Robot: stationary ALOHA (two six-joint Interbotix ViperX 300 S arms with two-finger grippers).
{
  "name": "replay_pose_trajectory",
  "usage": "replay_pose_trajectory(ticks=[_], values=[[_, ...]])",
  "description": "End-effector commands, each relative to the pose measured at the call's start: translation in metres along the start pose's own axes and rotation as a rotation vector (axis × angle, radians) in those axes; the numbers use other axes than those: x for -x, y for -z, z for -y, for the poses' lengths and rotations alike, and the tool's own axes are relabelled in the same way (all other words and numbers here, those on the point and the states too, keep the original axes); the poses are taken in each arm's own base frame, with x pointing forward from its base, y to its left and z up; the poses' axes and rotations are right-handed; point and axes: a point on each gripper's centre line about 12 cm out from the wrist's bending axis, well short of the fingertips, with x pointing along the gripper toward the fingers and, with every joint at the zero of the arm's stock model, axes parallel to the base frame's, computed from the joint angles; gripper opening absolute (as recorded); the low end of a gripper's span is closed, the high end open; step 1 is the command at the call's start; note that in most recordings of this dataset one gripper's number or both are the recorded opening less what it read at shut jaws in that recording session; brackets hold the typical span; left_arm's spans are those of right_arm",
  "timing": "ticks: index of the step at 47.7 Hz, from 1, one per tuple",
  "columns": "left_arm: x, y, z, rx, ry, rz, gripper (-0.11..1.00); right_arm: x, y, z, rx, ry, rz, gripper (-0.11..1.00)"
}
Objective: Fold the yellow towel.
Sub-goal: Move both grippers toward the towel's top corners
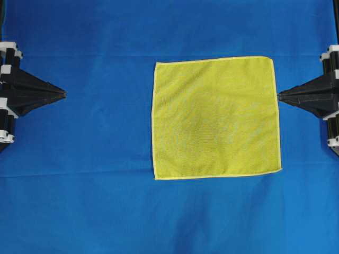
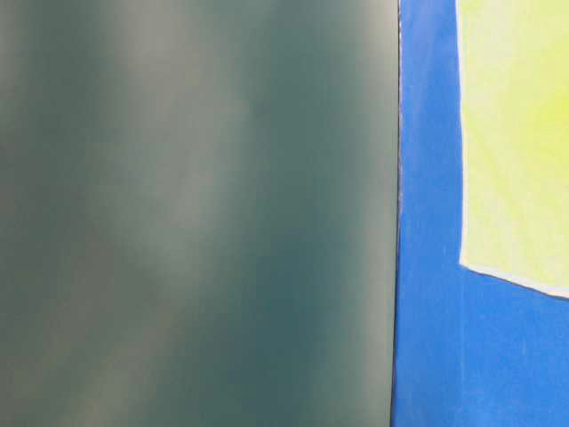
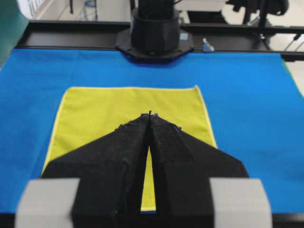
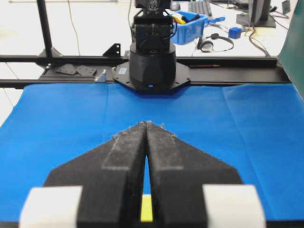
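Open blue cloth (image 1: 111, 79) runs up to the yellow towel's flat, nearer upper corner (image 1: 158, 65), so my left gripper goes on going there and closes on the towel's hem.
The yellow towel (image 1: 215, 117) lies flat and unfolded on the blue cloth, right of centre in the overhead view; the left wrist view takes in most of it (image 3: 95, 118), while only a corner (image 2: 516, 133) shows in the table-level view. My left gripper (image 1: 64, 94) sits at the far left, well apart from the towel, shut with nothing in it (image 3: 149, 114). My right gripper (image 1: 279, 96) points at the towel's right edge, its tips just beside the hem, shut and empty (image 4: 146, 123). A sliver of the towel (image 4: 147, 209) shows between its fingers.
The blue cloth (image 1: 79, 185) covers the whole table. A dark green panel (image 2: 196, 213) fills most of the table-level view. The opposite arm's base (image 3: 154, 33) stands at the table's far end in the left wrist view, and the other base (image 4: 152, 66) in the right wrist view.
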Motion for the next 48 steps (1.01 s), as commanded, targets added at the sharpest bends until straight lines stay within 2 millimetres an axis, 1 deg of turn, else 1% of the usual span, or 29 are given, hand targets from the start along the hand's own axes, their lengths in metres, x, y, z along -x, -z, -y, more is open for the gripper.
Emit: replay_pose_trajectory(ticks=[1,5,9,16,18,23,25,26,28,31,32,33,34,37,40,41,43,48], values=[[-0.009,-0.009,-0.001,0.000,-0.009,0.014,0.00,-0.004,-0.011,0.004,-0.001,0.018,0.023,0.00],[-0.019,-0.006,-0.003,-0.008,-0.018,-0.018,0.00,-0.006,-0.007,0.013,-0.004,0.066,-0.040,0.00],[-0.034,0.002,-0.012,-0.015,-0.054,-0.071,0.00,-0.006,0.004,0.033,-0.020,0.161,-0.156,0.00],[-0.063,0.024,-0.041,-0.008,-0.158,-0.185,0.00,0.002,0.028,0.070,-0.085,0.348,-0.329,0.00],[-0.073,0.032,-0.052,-0.004,-0.192,-0.227,0.00,0.005,0.034,0.078,-0.096,0.390,-0.366,0.00],[-0.093,0.048,-0.072,0.006,-0.242,-0.290,0.01,0.011,0.050,0.097,-0.127,0.479,-0.455,0.00],[-0.103,0.056,-0.082,0.013,-0.264,-0.320,0.02,0.013,0.060,0.104,-0.144,0.514,-0.503,0.00],[-0.106,0.060,-0.085,0.016,-0.272,-0.332,0.04,0.014,0.065,0.107,-0.154,0.528,-0.526,0.01],[-0.114,0.067,-0.092,0.020,-0.286,-0.352,0.13,0.015,0.072,0.114,-0.168,0.555,-0.563,0.01],[-0.128,0.082,-0.104,0.028,-0.306,-0.393,0.30,0.016,0.086,0.125,-0.194,0.595,-0.628,0.02],[-0.131,0.087,-0.108,0.030,-0.313,-0.405,0.38,0.017,0.091,0.129,-0.202,0.606,-0.647,0.05],[-0.135,0.092,-0.111,0.034,-0.318,-0.417,0.45,0.017,0.095,0.131,-0.207,0.614,-0.666,0.09],[-0.138,0.096,-0.114,0.036,-0.324,-0.429,0.51,0.018,0.100,0.134,-0.214,0.623,-0.687,0.17],[-0.147,0.111,-0.124,0.049,-0.340,-0.463,0.69,0.018,0.115,0.143,-0.229,0.644,-0.748,0.36],[-0.155,0.125,-0.134,0.057,-0.358,-0.492,0.82,0.021,0.131,0.151,-0.234,0.660,-0.811,0.54],[-0.158,0.129,-0.137,0.059,-0.361,-0.500,0.85,0.020,0.136,0.152,-0.237,0.662,-0.823,0.59],[-0.161,0.134,-0.142,0.064,-0.371,-0.509,0.85,0.020,0.144,0.157,-0.239,0.667,-0.842,0.62],[-0.168,0.150,-0.153,0.071,-0.388,-0.535,0.82,0.017,0.161,0.164,-0.245,0.669,-0.866,0.56]])
